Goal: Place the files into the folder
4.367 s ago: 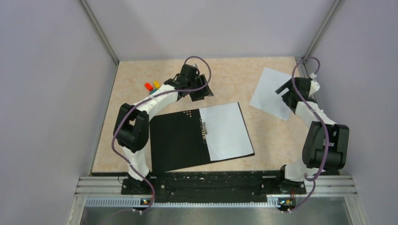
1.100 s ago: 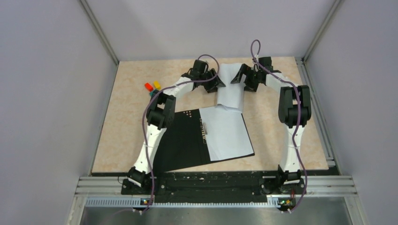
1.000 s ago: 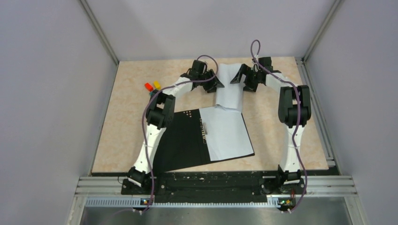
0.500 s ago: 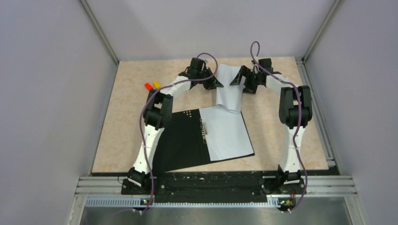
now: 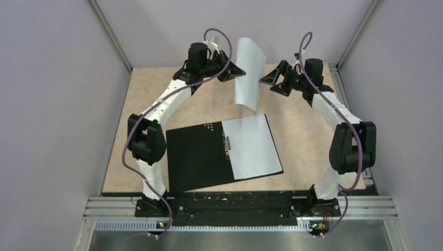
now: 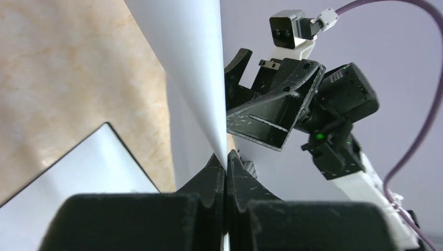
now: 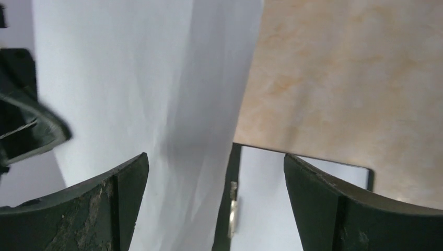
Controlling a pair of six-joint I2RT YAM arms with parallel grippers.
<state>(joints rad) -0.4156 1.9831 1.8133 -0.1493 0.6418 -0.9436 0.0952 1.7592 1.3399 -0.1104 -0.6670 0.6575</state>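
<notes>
My right gripper should go on moving toward the file because the hanging file's loose edge point(image 5: 262, 65) faces its open fingers. It should go on until both fingers straddle that edge point(image 7: 233, 130) before it closes.
The folder point(image 5: 196, 157) lies open near the table's middle, black inside, with a metal clip point(image 5: 226, 144) at its spine. One white sheet point(image 5: 253, 146) rests flat on its right half. A second white sheet point(image 5: 248, 73) hangs curled in the air above the table's far side. My left gripper point(image 5: 236, 70) is shut on its upper left edge; in the left wrist view the jaws point(image 6: 225, 163) pinch the sheet point(image 6: 193, 63). My right gripper point(image 5: 271, 81) stands open just right of the sheet, not touching it. Between its fingers point(image 7: 215, 157) I see the hanging sheet point(image 7: 146, 78) and the folder's clip point(image 7: 233, 209) below.
Grey walls close in the beige table point(image 5: 308, 130) on the left, back and right. A black rail point(image 5: 230, 201) with both arm bases runs along the near edge. The two arms arch high over the table's far half.
My left gripper has shut on the sheet's edge and lifted it off the table, so it now hangs upright. Both arms rose; the right gripper stayed open and moved left toward the middle.
</notes>
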